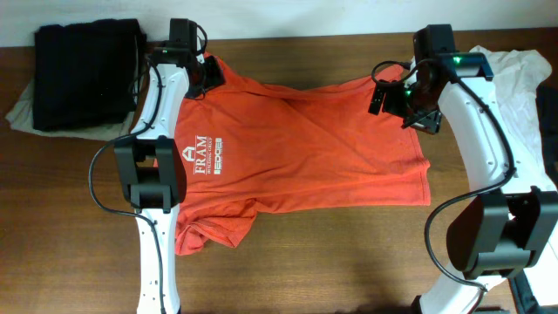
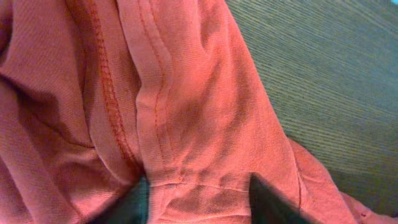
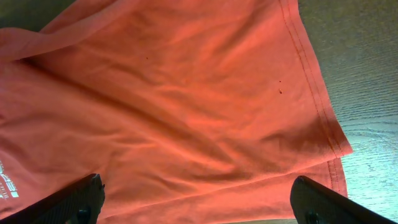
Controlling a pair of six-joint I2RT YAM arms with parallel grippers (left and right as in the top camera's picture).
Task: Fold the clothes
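The T-shirt's far edge (image 1: 305, 92) droops in a loose fold, so next I reach my right gripper to the far hem corner (image 1: 397, 71), pinch it and pull the T-shirt's edge tight.
The red-orange T-shirt (image 1: 305, 148) lies spread across the wooden table, with a small white logo (image 1: 202, 157) facing up near its left side. One sleeve is crumpled at the lower left. My left gripper (image 1: 207, 74) is at the shirt's far left corner. In the left wrist view its fingers (image 2: 199, 202) are partly open, with a seamed fold of shirt (image 2: 186, 93) lying between them. My right gripper (image 1: 410, 105) is above the right part of the shirt, short of the far right corner. In the right wrist view it (image 3: 196, 202) is wide open just above the shirt (image 3: 186, 93), near its hem.
A folded black garment (image 1: 87, 74) lies on a pale cloth at the far left. A white cloth (image 1: 514, 70) lies at the far right, behind my right arm. Bare wooden table (image 1: 331, 253) runs along the front.
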